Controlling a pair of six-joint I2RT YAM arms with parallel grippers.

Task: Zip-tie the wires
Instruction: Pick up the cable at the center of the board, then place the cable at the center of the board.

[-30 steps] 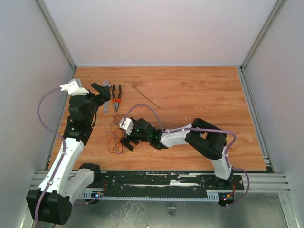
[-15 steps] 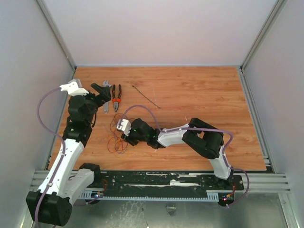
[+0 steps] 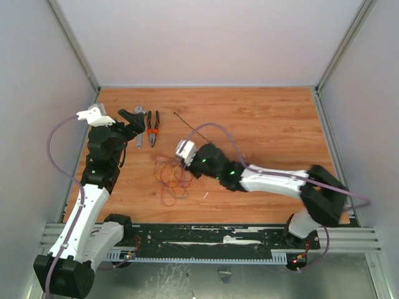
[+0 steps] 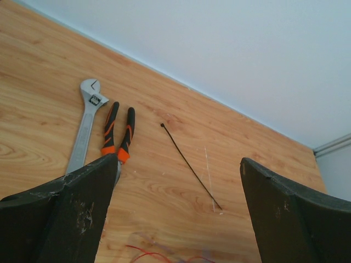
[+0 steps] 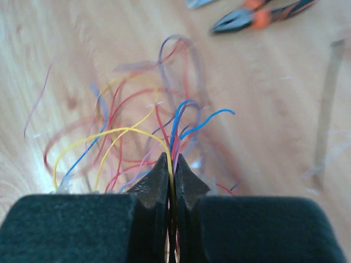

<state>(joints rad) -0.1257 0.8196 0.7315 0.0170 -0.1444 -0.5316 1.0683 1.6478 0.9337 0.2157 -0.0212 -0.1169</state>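
The robot's right gripper has the wires pinched in its tips [image 5: 174, 141], and the wood [image 3: 262, 121] past the zip tie is clear, so the gripper goes on moving there and lets go of the wires.
The wires [image 3: 171, 179], a loose tangle of thin red, yellow, blue and purple strands, lie on the wooden table left of centre. My right gripper [image 3: 186, 166] is shut on a bunch of them; in the right wrist view the strands [image 5: 137, 134] run between the closed tips [image 5: 171, 164] and fan out beyond. The zip tie [image 3: 191, 127] lies straight on the table farther back, apart from the wires. In the left wrist view it [image 4: 189, 163] shows between my left gripper's fingers. My left gripper [image 3: 135, 121] hovers wide open and empty at the back left.
A grey adjustable wrench [image 4: 85, 131] and orange-handled pliers [image 4: 118, 134] lie side by side at the back left, just beyond the left gripper. White walls enclose the table on three sides. The right arm stretches low across the table's front half.
The right gripper closed on the wires and swung right, dragging the tangle a little to the right. The left arm stayed put, still open.
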